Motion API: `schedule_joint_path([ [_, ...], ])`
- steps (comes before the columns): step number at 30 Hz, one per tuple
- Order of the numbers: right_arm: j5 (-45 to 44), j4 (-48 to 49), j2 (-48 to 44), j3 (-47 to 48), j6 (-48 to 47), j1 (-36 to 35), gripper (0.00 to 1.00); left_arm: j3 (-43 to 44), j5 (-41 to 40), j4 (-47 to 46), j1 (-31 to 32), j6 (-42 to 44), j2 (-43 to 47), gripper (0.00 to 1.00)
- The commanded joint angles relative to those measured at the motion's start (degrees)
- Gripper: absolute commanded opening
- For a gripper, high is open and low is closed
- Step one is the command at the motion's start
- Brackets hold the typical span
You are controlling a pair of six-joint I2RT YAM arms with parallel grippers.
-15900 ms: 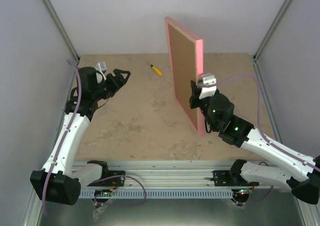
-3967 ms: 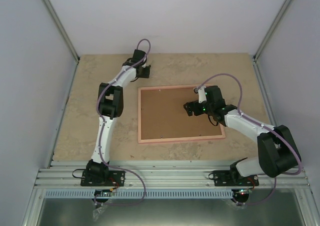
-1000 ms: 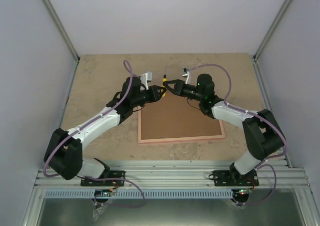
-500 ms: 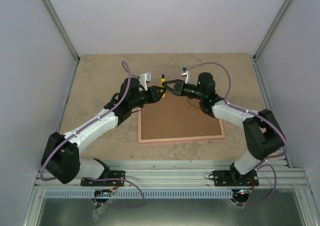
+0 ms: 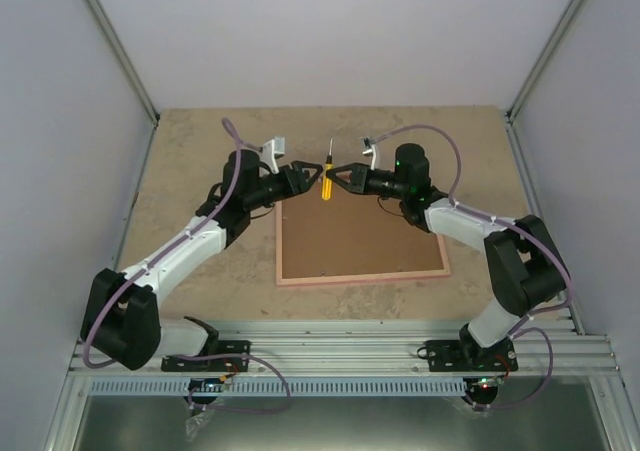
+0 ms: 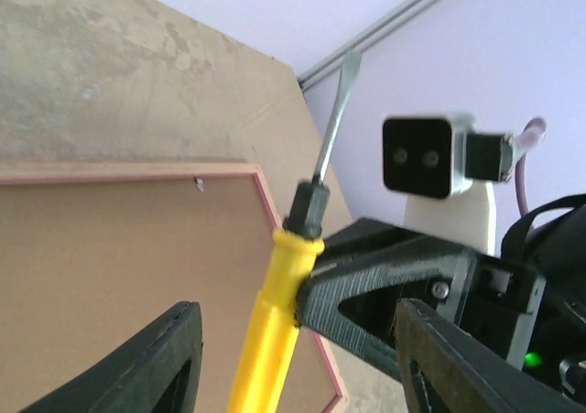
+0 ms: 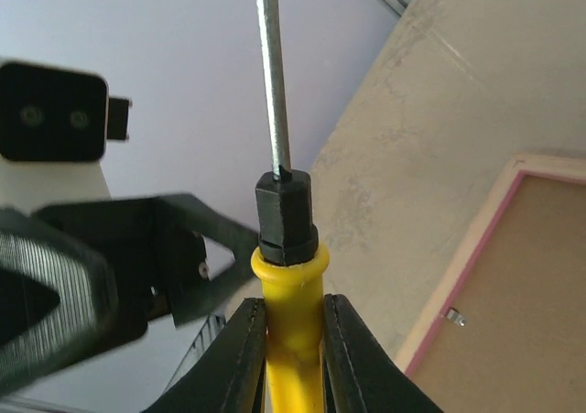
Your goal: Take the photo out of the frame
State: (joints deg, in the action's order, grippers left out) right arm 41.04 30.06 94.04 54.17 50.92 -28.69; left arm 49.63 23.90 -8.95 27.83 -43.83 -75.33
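Observation:
The screwdriver lies across the fingers of the robot's right gripper, so the left gripper should hold its black collar while the right gripper takes the back end of the yellow handle.
The frame lies face down on the table, brown board back up with a thin pink edge. It also shows in the left wrist view and the right wrist view. The photo is hidden under the backing. My right gripper is shut on the yellow handle of a screwdriver and holds it above the frame's far left corner, shaft pointing away. In the right wrist view the fingers clamp the handle. My left gripper is open, its fingers wide on either side of the screwdriver without touching it.
A small metal tab sits on the backing near the frame's far edge; it also shows in the left wrist view. Pale walls with metal corner posts enclose the table. A slotted rail runs along the near edge.
My left gripper has opened and drawn back a little to the left. The screwdriver stays in my right gripper. The frame has not moved.

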Motion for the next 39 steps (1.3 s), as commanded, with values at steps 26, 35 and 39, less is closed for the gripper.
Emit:
schedule_joint_path([
  [26, 3.86, -8.4, 2.45, 3.72, -9.39, -0.74, 0.0, 9.25, 12.16, -6.24, -4.02, -7.77, -15.15, 0.19],
  [35, 2.28, -12.49, 2.0, 5.6, -14.16, -1.24, 0.04, 7.11, 8.2, -5.23, -4.02, -13.33, -12.52, 0.0],
  [39, -0.23, -17.77, -0.45, 6.7, -20.59, -1.56, 0.18, 4.79, 4.03, -4.94, -4.06, -17.11, -9.31, 0.0],
])
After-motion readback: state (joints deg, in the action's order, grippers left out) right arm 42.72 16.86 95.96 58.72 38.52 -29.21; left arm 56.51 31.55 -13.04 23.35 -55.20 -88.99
